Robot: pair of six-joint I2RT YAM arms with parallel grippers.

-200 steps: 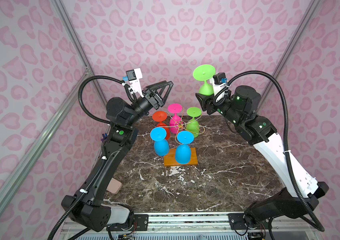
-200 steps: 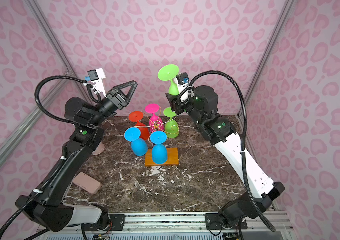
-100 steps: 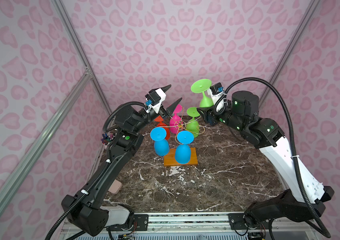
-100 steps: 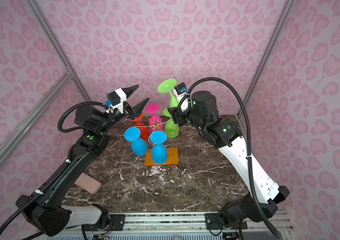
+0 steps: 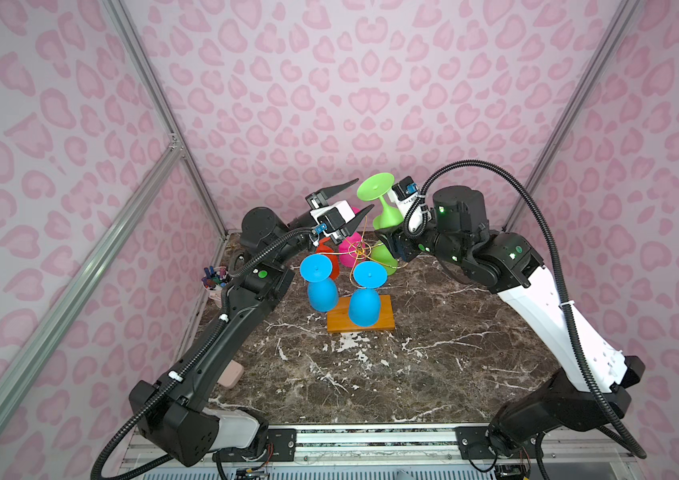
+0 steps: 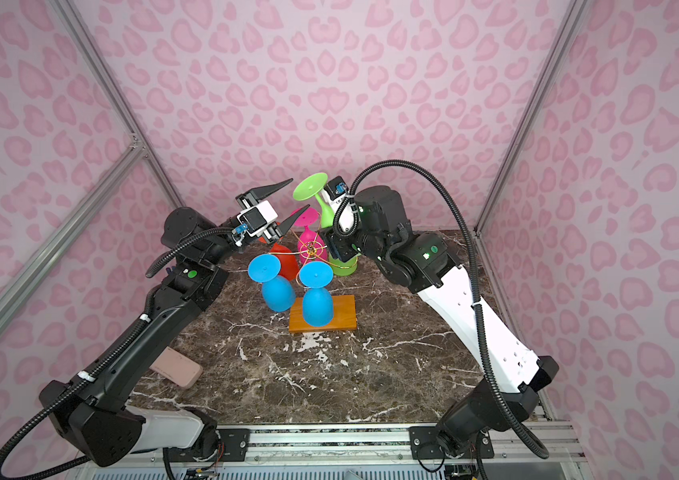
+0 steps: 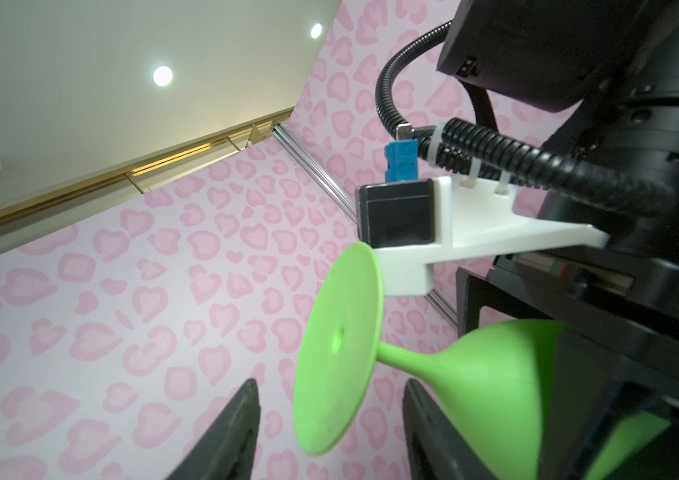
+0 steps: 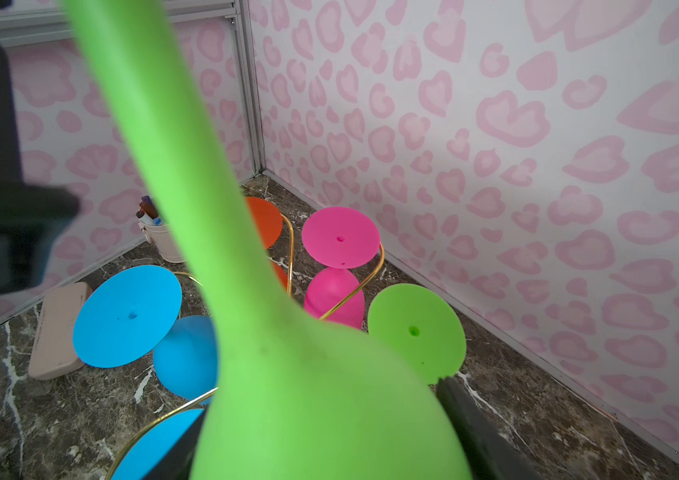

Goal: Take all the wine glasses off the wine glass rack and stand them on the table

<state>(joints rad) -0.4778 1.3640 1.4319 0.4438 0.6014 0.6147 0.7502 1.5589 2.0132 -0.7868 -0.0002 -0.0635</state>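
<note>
The wine glass's foot points up while my right gripper holds the green wine glass's bowl. Next, my left gripper takes the foot before my right gripper grips the wine glass again by its rim.
The green wine glass hangs in the air above the wine glass rack, foot up and tilted left. My right gripper is shut on its bowl. My left gripper is open, and its two black fingertips flank the glass's round foot without touching it. On the gold wire arms several glasses still hang upside down: two blue, a pink, an orange and a second green.
A cup of pens stands at the left wall. A pinkish flat block lies near the left arm's base. Patterned walls and aluminium posts close in the back and sides of the marble table.
My left gripper has swung in from the left up to the green glass's foot, and its jaws have opened. My right gripper has brought the glass down and to the left.
</note>
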